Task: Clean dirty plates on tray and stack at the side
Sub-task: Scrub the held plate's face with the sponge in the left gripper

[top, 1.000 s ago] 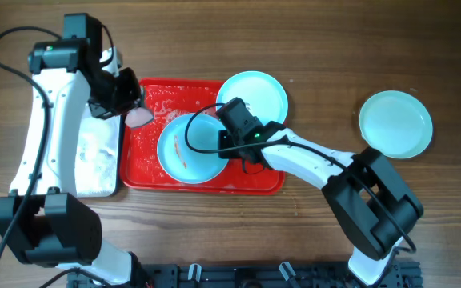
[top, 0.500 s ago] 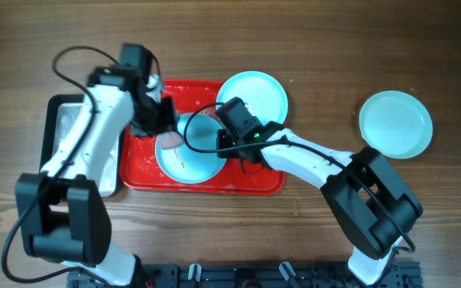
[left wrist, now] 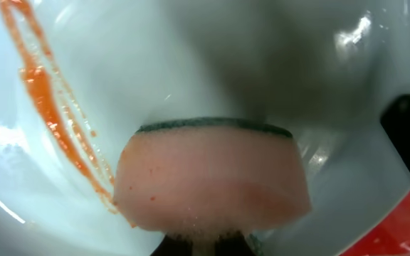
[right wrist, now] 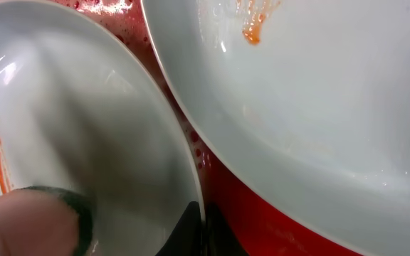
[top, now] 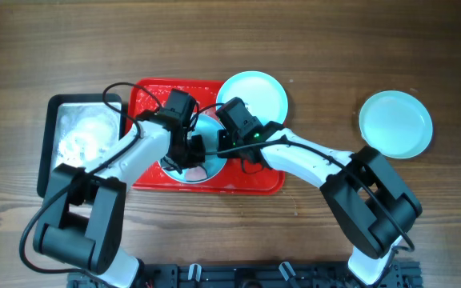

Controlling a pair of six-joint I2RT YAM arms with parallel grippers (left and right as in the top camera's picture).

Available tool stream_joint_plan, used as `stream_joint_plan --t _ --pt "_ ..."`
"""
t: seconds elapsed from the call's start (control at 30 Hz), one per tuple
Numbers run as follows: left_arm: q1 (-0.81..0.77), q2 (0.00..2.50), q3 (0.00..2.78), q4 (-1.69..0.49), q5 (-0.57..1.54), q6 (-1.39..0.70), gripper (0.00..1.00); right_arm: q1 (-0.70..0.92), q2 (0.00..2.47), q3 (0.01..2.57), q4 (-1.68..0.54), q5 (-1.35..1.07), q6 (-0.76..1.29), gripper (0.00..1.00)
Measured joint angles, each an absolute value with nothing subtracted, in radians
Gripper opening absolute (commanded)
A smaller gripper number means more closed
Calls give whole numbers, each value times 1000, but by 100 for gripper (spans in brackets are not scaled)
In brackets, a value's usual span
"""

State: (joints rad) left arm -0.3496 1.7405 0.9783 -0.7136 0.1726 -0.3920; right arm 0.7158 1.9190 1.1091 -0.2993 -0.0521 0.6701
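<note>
The orange smear [left wrist: 57, 114] is next to the sponge, toward the pan. I should use my left gripper to wipe the sponge back over it to the plate's rim [top: 163, 165] near the pan.
A pale turquoise plate [top: 208, 168] lies in the red tray [top: 250, 180], with an orange smear [left wrist: 45, 92] on its white face [left wrist: 119, 64]. My left gripper [top: 190, 152] is shut on a pink sponge [left wrist: 212, 181] with a dark green back, and presses it on this plate. My right gripper [right wrist: 203, 222] is shut on the plate's right rim [right wrist: 84, 121]. A second plate [top: 253, 96], smeared orange [right wrist: 319, 92], sits on the tray's far right corner. A third plate [top: 395, 124] lies on the table at the right.
A grey metal pan [top: 78, 144] with a black rim and wet foam stands left of the tray. Both arms meet over the tray's middle. Wet red tray floor [right wrist: 262, 213] shows between the two plates.
My left arm has swung right from the pan's side to over the tray and set the sponge down on the plate. My right arm has not moved.
</note>
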Motion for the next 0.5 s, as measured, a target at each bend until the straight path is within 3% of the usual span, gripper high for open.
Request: stream_joint_plan --t 0.5 --pt "-366 1735 960 -592 -293 -563 4 716 1919 1110 -299 -57 681 4"
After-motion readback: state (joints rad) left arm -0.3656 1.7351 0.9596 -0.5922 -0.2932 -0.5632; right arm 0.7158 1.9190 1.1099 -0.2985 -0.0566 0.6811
